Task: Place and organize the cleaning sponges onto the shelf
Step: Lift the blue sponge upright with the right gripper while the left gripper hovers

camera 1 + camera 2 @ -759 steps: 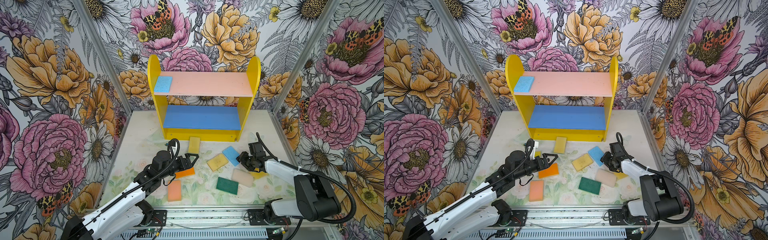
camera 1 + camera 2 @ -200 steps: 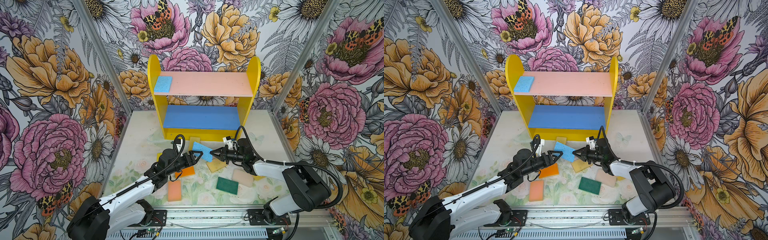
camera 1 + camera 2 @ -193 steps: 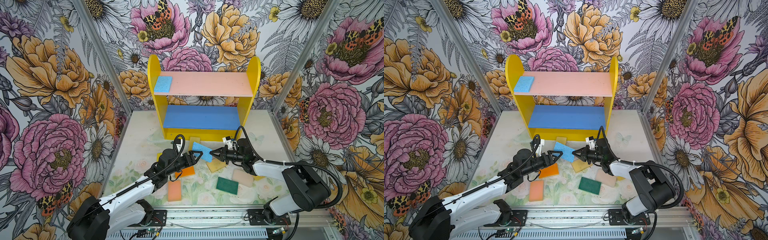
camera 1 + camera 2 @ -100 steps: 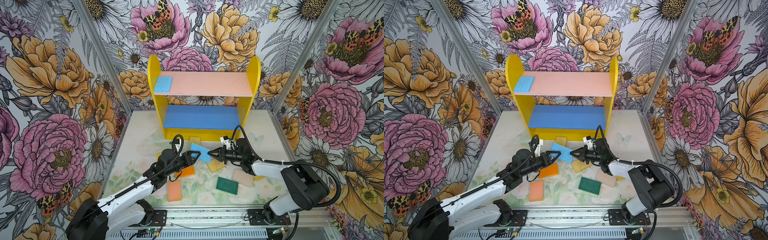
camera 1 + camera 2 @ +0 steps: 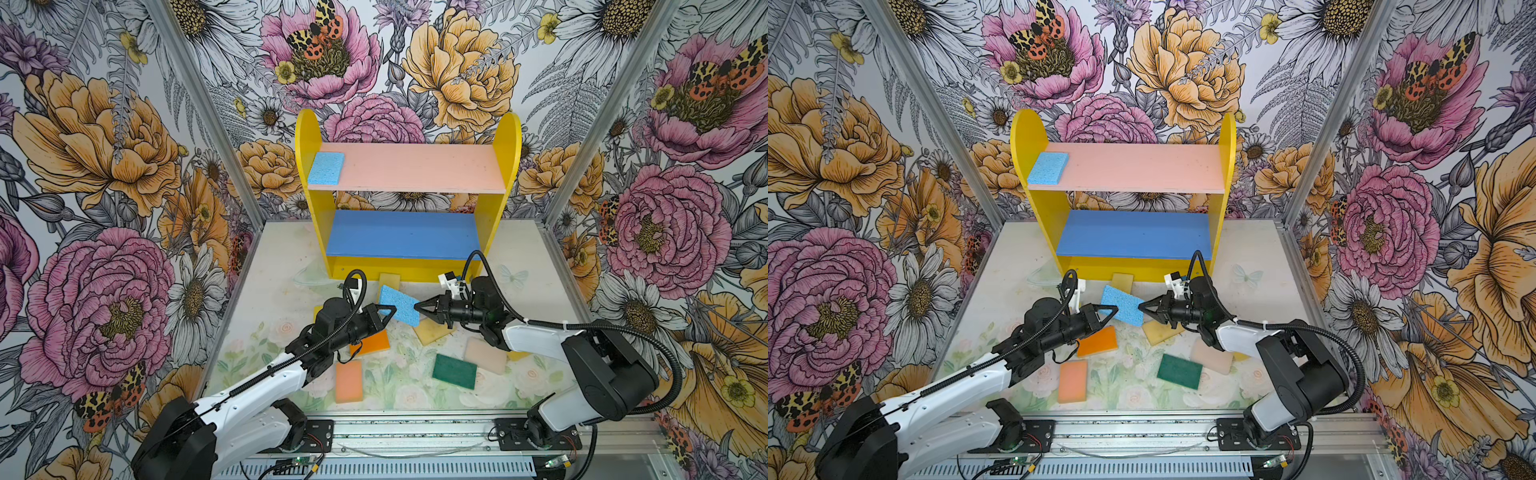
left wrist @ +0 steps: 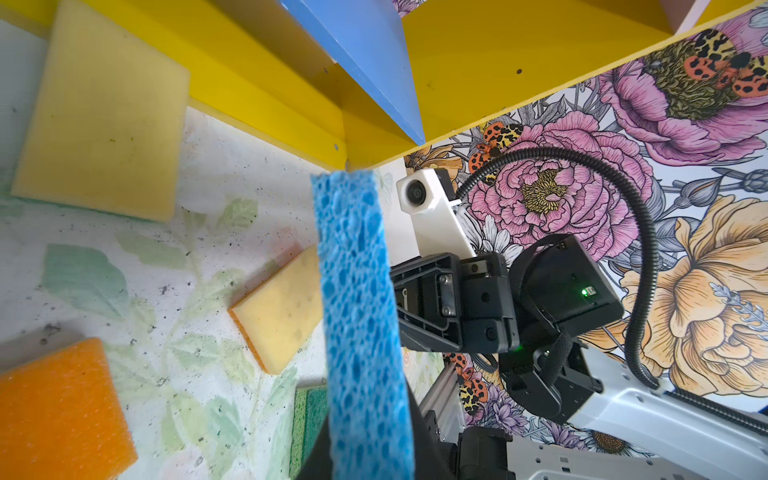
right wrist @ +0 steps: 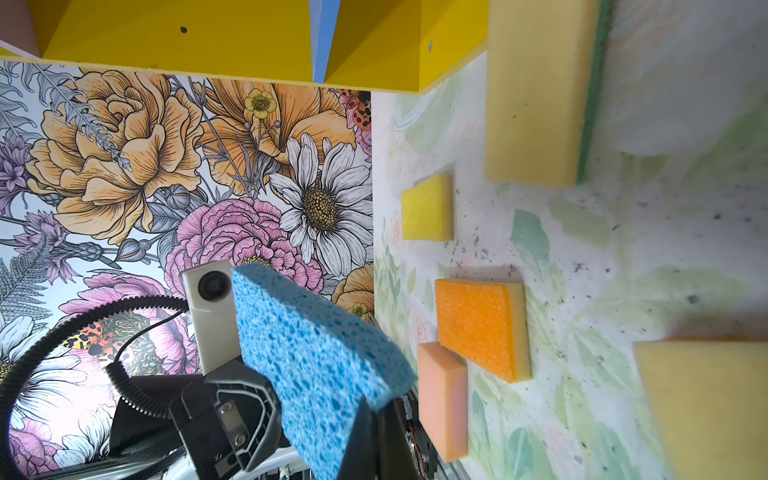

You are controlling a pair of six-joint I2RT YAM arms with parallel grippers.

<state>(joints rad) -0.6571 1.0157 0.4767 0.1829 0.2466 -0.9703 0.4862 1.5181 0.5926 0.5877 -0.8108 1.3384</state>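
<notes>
My two grippers have the light blue sponge (image 5: 399,304) at a slant across them, so my left gripper should tilt it more steeply, then leave it to my right gripper for the pink upper board (image 5: 365,167).
A light blue sponge (image 5: 397,303) hangs above the table between both grippers, in front of the shelf (image 5: 509,141). My left gripper (image 5: 388,311) is shut on its left end; in the left wrist view dark fingers flank the sponge (image 6: 357,291). My right gripper (image 5: 417,308) is shut on its right corner, which the right wrist view shows pinched (image 7: 307,340). A second light blue sponge (image 5: 326,168) lies at the left end of the pink upper board (image 5: 415,166). The blue lower board (image 5: 403,232) is bare.
On the table lie an orange sponge (image 5: 372,343), a peach one (image 5: 348,380), a dark green one (image 5: 454,371), a cream one (image 5: 485,355) and yellow ones (image 5: 430,330) (image 5: 389,280). Floral walls enclose three sides; a metal rail (image 5: 415,432) runs along the front.
The right gripper carried the blue sponge slightly left to the left gripper. The left gripper's jaws, wide a second ago, have closed on the sponge's other end.
</notes>
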